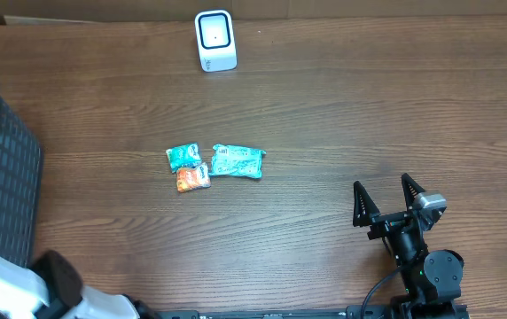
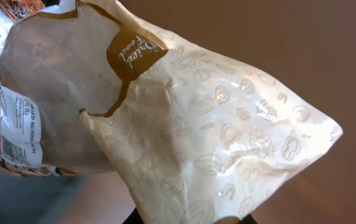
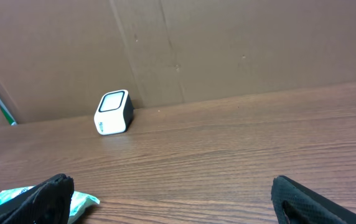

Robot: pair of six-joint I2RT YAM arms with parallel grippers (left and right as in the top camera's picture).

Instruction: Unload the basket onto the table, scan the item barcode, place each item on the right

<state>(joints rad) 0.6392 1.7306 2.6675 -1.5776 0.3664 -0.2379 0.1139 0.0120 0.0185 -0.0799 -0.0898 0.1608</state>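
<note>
My left gripper continues to move the bag past the white scanner (image 1: pixel 215 41) and lets go of it beside the packets, because the bag's barcode label (image 2: pixel 21 132) is clear of my fingers.
The item, a cream plastic bag (image 2: pixel 184 118) printed with nut outlines and a brown "Dried Food" patch, fills the left wrist view. Its white label with a barcode (image 2: pixel 15 140) faces sideways at the left edge. My left gripper (image 2: pixel 187 219) is shut on the bag's lower edge; only dark jaw tips show at the bottom. The bag does not show in the overhead view. The white scanner (image 1: pixel 214 40) stands at the far middle of the table and is also the small white scanner (image 3: pixel 113 112) ahead of my right gripper (image 1: pixel 385 197), which rests open at the near right with nothing between its fingers (image 3: pixel 53 196).
Two teal packets (image 1: pixel 237 161) (image 1: pixel 183 156) and an orange packet (image 1: pixel 192 178) lie together mid-table. One teal packet corner (image 3: pixel 81 200) shows beside the right gripper's left finger. A dark mesh basket (image 1: pixel 1 177) stands at the left edge. A cardboard wall (image 3: pixel 228 50) backs the table.
</note>
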